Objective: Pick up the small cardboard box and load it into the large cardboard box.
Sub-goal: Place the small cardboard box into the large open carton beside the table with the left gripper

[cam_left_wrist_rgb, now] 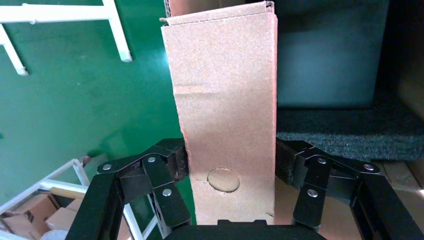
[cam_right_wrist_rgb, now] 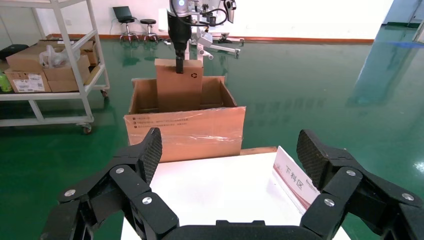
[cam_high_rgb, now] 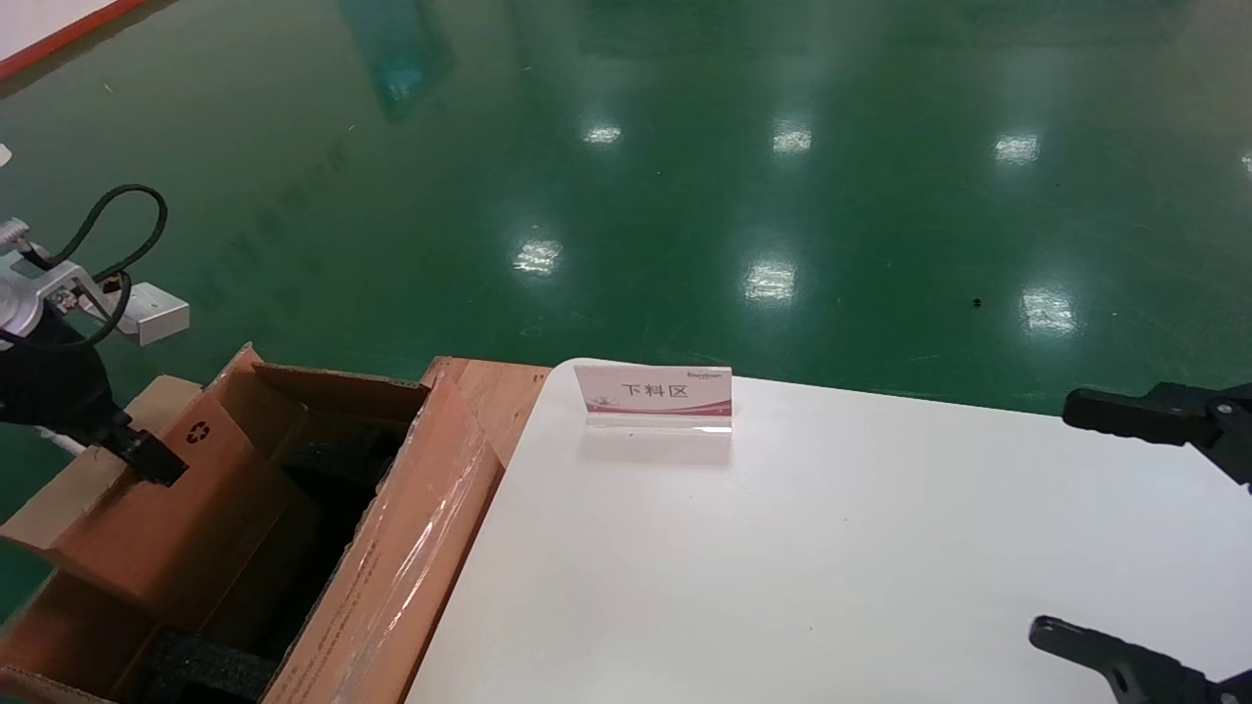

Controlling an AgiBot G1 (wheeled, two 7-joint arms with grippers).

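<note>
The small cardboard box's lower edge point(cam_high_rgb: 240, 568) is inside the large one, so my left gripper keeps lowering it until its top nears the large box's rim point(cam_high_rgb: 223, 374), then releases it.
My left gripper point(cam_high_rgb: 147, 455) is shut on the small cardboard box point(cam_high_rgb: 186, 518), a flat brown box with a black recycling symbol. It holds the box on edge, leaning, with its lower part inside the large cardboard box point(cam_high_rgb: 411, 557), whose near flap carries shiny tape. In the left wrist view the pads point(cam_left_wrist_rgb: 180, 161) press both sides of the small box point(cam_left_wrist_rgb: 225, 100), and its round tab notch shows. Black foam point(cam_left_wrist_rgb: 345, 137) lies below. My right gripper point(cam_high_rgb: 1086, 528) is open and empty over the white table's right side. In its wrist view point(cam_right_wrist_rgb: 230, 150) the carton point(cam_right_wrist_rgb: 185, 130) stands ahead.
A white table point(cam_high_rgb: 782, 567) carries a small sign stand point(cam_high_rgb: 653, 396) near its far edge. A wooden board point(cam_high_rgb: 494, 391) lies between table and carton. A white shelf cart point(cam_right_wrist_rgb: 50, 65) with boxes stands beyond the carton. Green floor surrounds everything.
</note>
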